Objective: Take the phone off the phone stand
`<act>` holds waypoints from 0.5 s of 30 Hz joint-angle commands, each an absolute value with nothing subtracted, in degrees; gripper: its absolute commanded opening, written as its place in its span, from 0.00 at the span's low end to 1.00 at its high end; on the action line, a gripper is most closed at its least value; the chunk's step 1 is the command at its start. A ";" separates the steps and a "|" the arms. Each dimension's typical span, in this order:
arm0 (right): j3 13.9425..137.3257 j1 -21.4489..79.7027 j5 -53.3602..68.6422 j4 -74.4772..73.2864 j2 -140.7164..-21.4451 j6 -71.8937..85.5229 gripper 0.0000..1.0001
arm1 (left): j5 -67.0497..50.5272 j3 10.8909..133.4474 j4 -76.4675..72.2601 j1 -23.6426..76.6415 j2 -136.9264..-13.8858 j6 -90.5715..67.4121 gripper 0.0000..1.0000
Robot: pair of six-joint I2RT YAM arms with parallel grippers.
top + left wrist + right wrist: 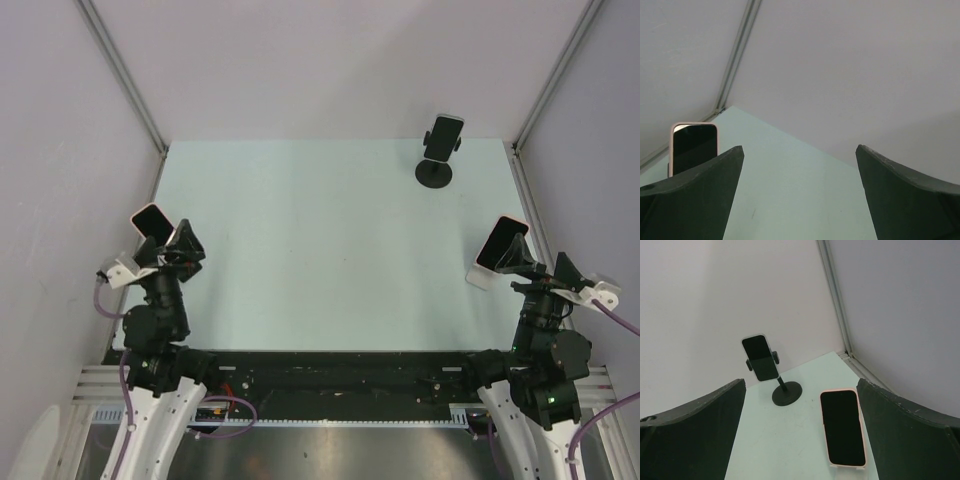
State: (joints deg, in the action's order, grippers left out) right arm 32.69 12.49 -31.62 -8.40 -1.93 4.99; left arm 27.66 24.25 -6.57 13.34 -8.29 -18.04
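Observation:
The pink-cased phone (pixel 152 222) stands clear in front of my left gripper's open fingers. I keep going toward it until my fingers straddle its side edges (pixel 167 221), then close.
The phone (pixel 443 134) has a dark screen and a pale case. It is clamped upright in the black phone stand (pixel 434 173) near the table's far right corner. The right wrist view shows the phone (pixel 760 358) clamped upright above the stand's round base (pixel 787 392), well ahead of my right gripper (pixel 801 382), which is open and holds nothing. In the top view the right gripper (pixel 542 265) hangs at the near right, far short of the stand. My left gripper (pixel 178 247) is at the near left, also open (pixel 800 150) and empty.
A pink-cased phone (pixel 842 427) leans on a white rest just ahead of the right gripper, between its fingers in view. Another pink-cased phone (pixel 694 145) stands by the left gripper (pixel 152 220). Pale walls and metal frame posts (pixel 122 70) enclose the light green table (pixel 320 250).

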 commanded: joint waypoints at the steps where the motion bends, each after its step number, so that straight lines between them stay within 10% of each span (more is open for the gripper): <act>1: 34.54 14.94 -33.93 -7.65 -1.67 6.15 1.00 | 36.63 26.10 -2.20 12.92 -14.31 -16.98 1.00; 15: 34.80 25.21 -33.40 -8.35 -1.67 4.84 1.00 | 45.10 41.57 1.67 3.45 -50.09 -10.37 1.00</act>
